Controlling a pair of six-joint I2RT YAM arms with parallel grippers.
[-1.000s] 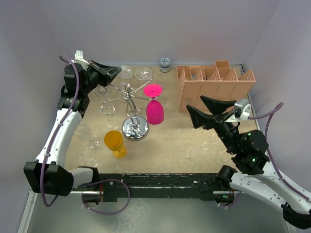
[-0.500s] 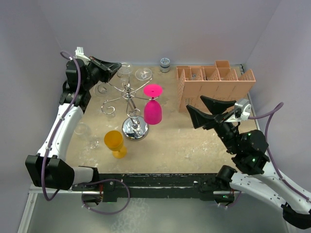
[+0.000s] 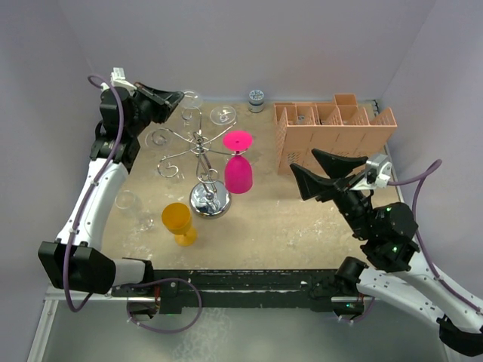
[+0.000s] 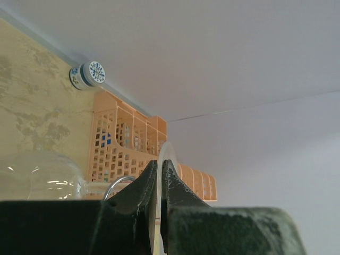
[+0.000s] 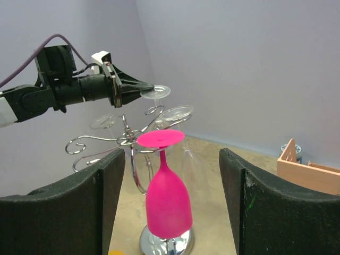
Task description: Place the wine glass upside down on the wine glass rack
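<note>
My left gripper should keep gently moving the clear wine glass in until the glass's foot rests at the rack's wire curl (image 5: 154,110), because the glass hangs foot-up with its stem (image 5: 157,101) there.
My left gripper (image 3: 175,100) is shut on the foot of a clear wine glass (image 3: 192,100), held foot-up above the back-left arms of the wine glass rack (image 3: 198,143). In the left wrist view the jaws pinch the thin clear foot (image 4: 168,153); the bowl (image 4: 42,175) shows at the left, next to a rack curl (image 4: 118,185). The right wrist view shows the held foot (image 5: 157,91) just above the rack's arms (image 5: 95,141). A pink glass (image 3: 240,170) and a clear glass (image 3: 223,115) hang upside down on the rack. My right gripper (image 3: 315,170) is open and empty, right of the rack.
A yellow glass (image 3: 178,222) stands in front of the rack's mirrored base (image 3: 210,200). A clear glass (image 3: 133,207) stands upright at the left edge. An orange-pink slotted box (image 3: 336,132) stands at the back right. A small jar (image 3: 256,99) stands by the back wall.
My left gripper has moved up and toward the back wall with the clear glass in it. The right arm has not moved.
</note>
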